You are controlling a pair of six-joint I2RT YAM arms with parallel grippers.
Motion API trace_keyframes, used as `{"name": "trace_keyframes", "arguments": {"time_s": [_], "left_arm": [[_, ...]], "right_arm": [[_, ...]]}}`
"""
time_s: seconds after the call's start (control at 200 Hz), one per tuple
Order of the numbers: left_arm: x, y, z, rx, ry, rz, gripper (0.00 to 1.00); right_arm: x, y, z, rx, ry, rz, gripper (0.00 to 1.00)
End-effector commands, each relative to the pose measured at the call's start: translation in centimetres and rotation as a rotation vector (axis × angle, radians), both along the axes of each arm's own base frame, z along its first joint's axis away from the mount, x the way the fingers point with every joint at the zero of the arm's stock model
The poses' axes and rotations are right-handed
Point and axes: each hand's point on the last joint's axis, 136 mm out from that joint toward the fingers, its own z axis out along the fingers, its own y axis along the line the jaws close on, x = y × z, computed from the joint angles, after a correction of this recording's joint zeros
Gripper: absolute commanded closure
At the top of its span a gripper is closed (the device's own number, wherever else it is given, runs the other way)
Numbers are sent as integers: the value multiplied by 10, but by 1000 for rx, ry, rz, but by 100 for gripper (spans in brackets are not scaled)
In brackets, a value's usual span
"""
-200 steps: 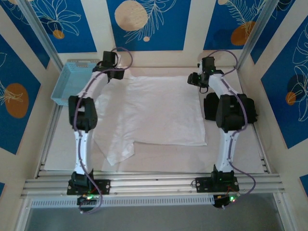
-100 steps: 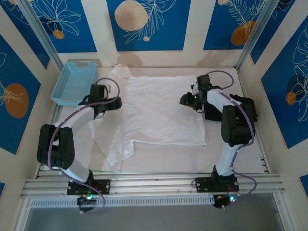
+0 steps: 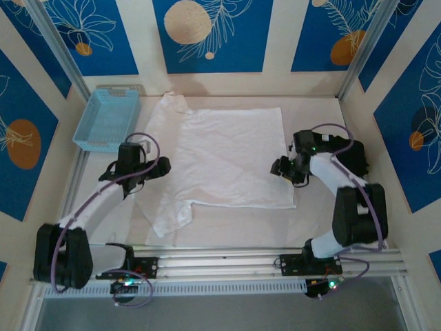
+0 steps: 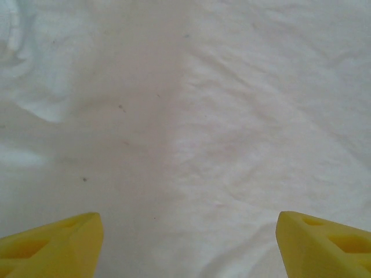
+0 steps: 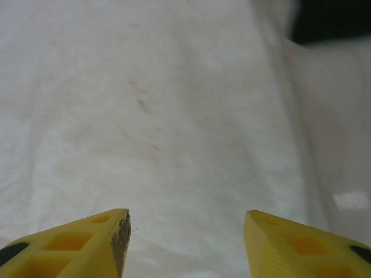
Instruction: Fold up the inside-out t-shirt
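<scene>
The white t-shirt is spread out flat, so when I lift the near corners, its near edge (image 3: 241, 206) will fold over and its far edge (image 3: 234, 109) will stay flat.
The inside-out t-shirt (image 3: 227, 152) lies spread flat and white on the table, one sleeve (image 3: 171, 105) at the far left and another (image 3: 169, 219) at the near left. My left gripper (image 3: 162, 166) hovers low at the shirt's left edge. In the left wrist view it (image 4: 188, 246) is open, its yellow fingers (image 4: 52, 246) far apart over wrinkled cloth (image 4: 249, 104). My right gripper (image 3: 278, 167) sits at the shirt's right edge. It (image 5: 185, 240) is open too, with nothing between the fingers (image 5: 293, 246), just white fabric (image 5: 145, 116) below.
A light blue basket (image 3: 110, 117) stands at the far left corner. A black folded garment (image 3: 356, 155) lies right of the shirt, partly behind the right arm, and shows as a dark patch (image 5: 330, 20) in the right wrist view. The metal rail (image 3: 220, 262) bounds the near edge.
Both arms have drawn back from the shirt's far corners to its middle sides. The far left sleeve is now uncovered. Both grippers stand a little wider.
</scene>
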Motion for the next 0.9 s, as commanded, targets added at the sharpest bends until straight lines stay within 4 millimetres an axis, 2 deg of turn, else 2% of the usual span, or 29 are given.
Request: {"name": "trace_keyframes", "arguments": {"time_s": [0.0,0.195,0.47,0.52,0.61,0.67,0.75,0.895], "left_arm": [[-36,3,-18,-9,112,21,21],[-68,10,-26,9,160,65,20],[-108,11,-40,75,249,79,19],[-115,14,-44,87,260,90,19],[-127,15,-50,124,273,102,19],[-136,16,-56,158,292,106,19],[-149,16,-65,202,323,100,19],[-164,6,-75,223,358,44,20]], "right_arm": [[-35,-25,-21,-52,126,-114,44],[-63,-25,-43,-50,249,-151,43],[-68,-25,-59,-3,335,-156,46],[-66,-21,-62,37,341,-158,52],[-61,-17,-65,97,322,-167,74],[-58,-17,-61,100,291,-166,85],[-52,-21,-51,73,229,-167,92],[-45,-23,-33,81,142,-167,96]]}}
